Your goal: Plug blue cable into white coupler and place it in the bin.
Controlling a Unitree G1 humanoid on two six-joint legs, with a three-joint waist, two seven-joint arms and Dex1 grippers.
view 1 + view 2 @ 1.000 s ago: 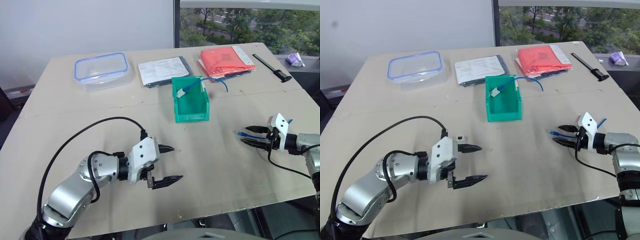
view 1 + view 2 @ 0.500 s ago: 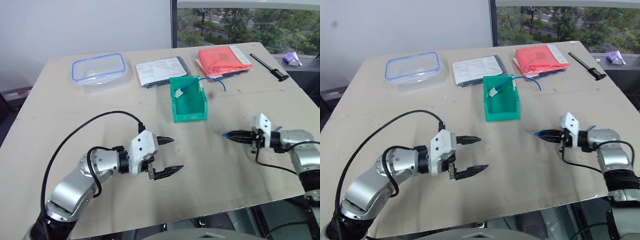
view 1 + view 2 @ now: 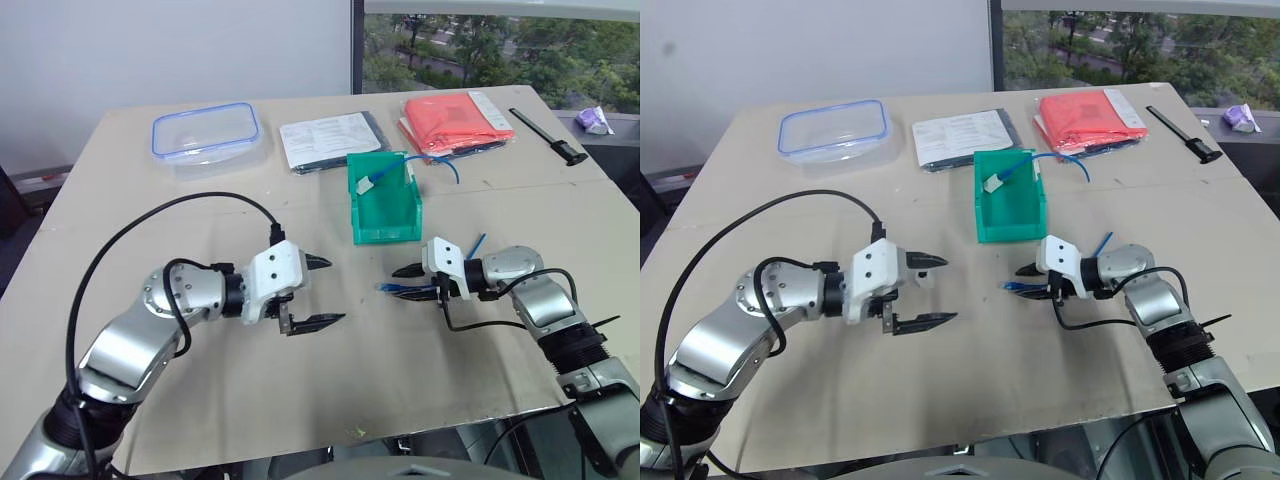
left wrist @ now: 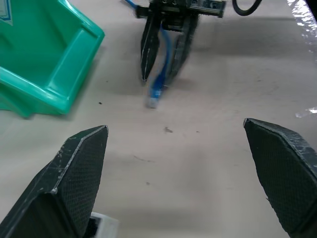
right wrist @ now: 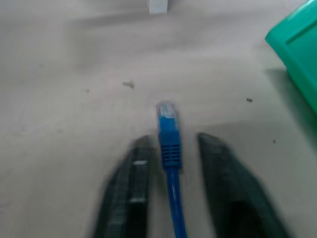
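The blue cable's loose end sticks up behind the robot's wrist, so the blue cable will stand out in a stiff curve when the robot lifts the cable's plug.
The blue cable [image 5: 169,144] lies between the fingers of my right gripper [image 3: 405,282], its clear plug [image 4: 152,99] pointing at my left gripper and low over the table. The right fingers [image 5: 136,193] stand slightly apart on either side of the cable, so the gripper is open. The cable's other end [image 3: 475,243] sticks up behind the wrist. My left gripper [image 3: 328,292] is wide open and holds nothing. The white coupler [image 5: 158,6] rests on the table beside it. Just beyond both grippers stands the green bin [image 3: 385,215].
A second blue cable with its own white block [image 3: 368,184] sits in the bin. At the back lie a clear container with a blue rim [image 3: 205,135], papers [image 3: 325,140], a red packet [image 3: 455,120] and a black tool [image 3: 545,135].
My right gripper has carried the cable left toward the table's middle. Its fingers were shut on the cable half a second ago and now stand apart. The left gripper edged forward.
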